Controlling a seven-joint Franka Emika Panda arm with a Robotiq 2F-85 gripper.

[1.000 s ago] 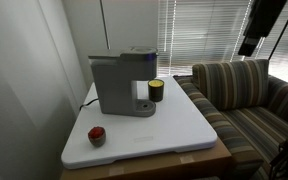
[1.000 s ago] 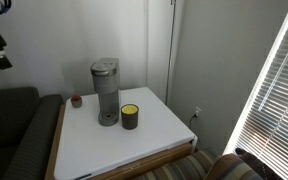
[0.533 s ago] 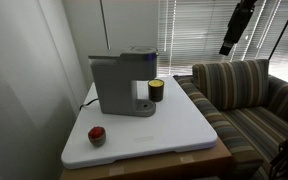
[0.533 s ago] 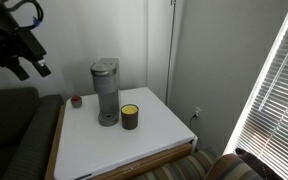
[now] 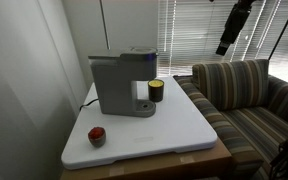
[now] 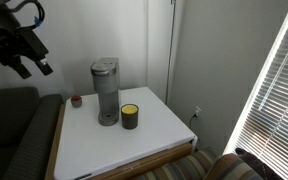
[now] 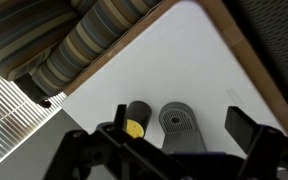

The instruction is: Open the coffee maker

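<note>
The way from my empty gripper to the coffee maker's closed lid (image 5: 136,51) is clear, so I should keep moving over until my fingers get to the lid's front edge (image 5: 154,56).
The coffee maker (image 5: 124,82) is a boxy grey machine with a darker top lid, standing at the back of the white table (image 5: 174,130). The lid is down. It also shows in an exterior view (image 6: 106,90) and from above in the wrist view (image 7: 174,122). My gripper (image 5: 227,38) hangs high in the air, well off to the side of the machine and above the couch; it also shows in an exterior view (image 6: 30,62). In the wrist view the gripper (image 7: 182,130) is open and empty, its fingers framing the machine far below.
A small black-and-yellow cup (image 5: 156,90) stands right beside the machine's drip base; it also shows in an exterior view (image 6: 130,116). A red object (image 5: 97,135) lies near the table's corner. A striped couch (image 5: 246,95) adjoins the table. Window blinds (image 5: 199,35) hang behind.
The arm has swung in from the edge of the picture toward the table over the last second. In the last half second it moved only slightly. Nothing on the table moved.
</note>
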